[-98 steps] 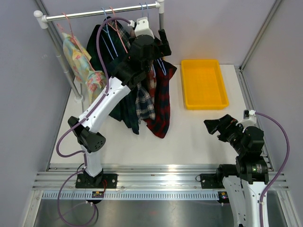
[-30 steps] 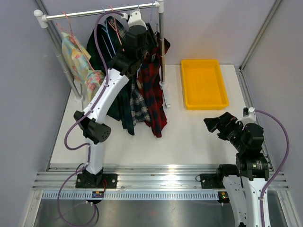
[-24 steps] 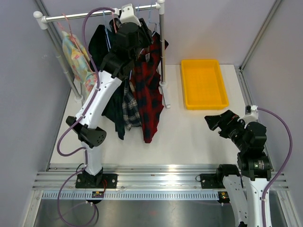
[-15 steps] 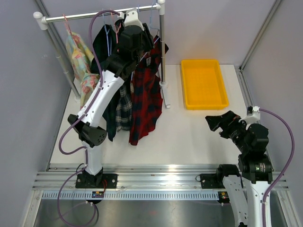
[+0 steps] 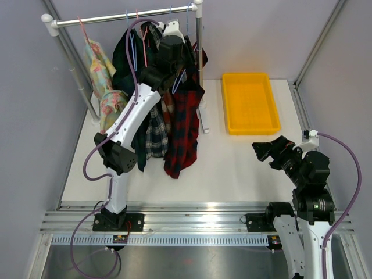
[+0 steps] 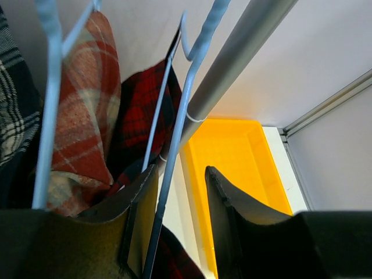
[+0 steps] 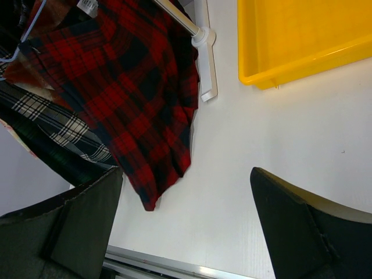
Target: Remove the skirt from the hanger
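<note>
I should open my left gripper and line it up with the wire (image 6: pixel 167 181) before I close it to steady the wire, because the light-blue hanger's wire (image 6: pixel 182 110) slants against one finger.
The red-and-black plaid skirt (image 5: pixel 183 125) hangs on a light-blue wire hanger (image 5: pixel 178 85) at the right end of the rail (image 5: pixel 116 16), its hem low over the table. My left gripper (image 5: pixel 187 55) is up by the rail at the hanger's top. In the left wrist view the gripper (image 6: pixel 182 171) is open partway. The hanger wire (image 6: pixel 168 168) runs between its fingers, close to the left one, with a gap to the right one. My right gripper (image 5: pixel 264 150) hovers wide open and empty at the near right; its view shows the skirt (image 7: pixel 133 75).
A yellow tray (image 5: pixel 250 102) sits at the back right. The rack's right post (image 5: pixel 199 64) and foot (image 7: pixel 206 64) stand beside the skirt. Dark green and checked garments (image 5: pixel 145 128) and a floral dress (image 5: pixel 102 75) hang to the left on the same rail.
My left gripper moved left, then shifted slightly down and right. The red skirt swung left with it and back a little. The right arm hardly moved.
</note>
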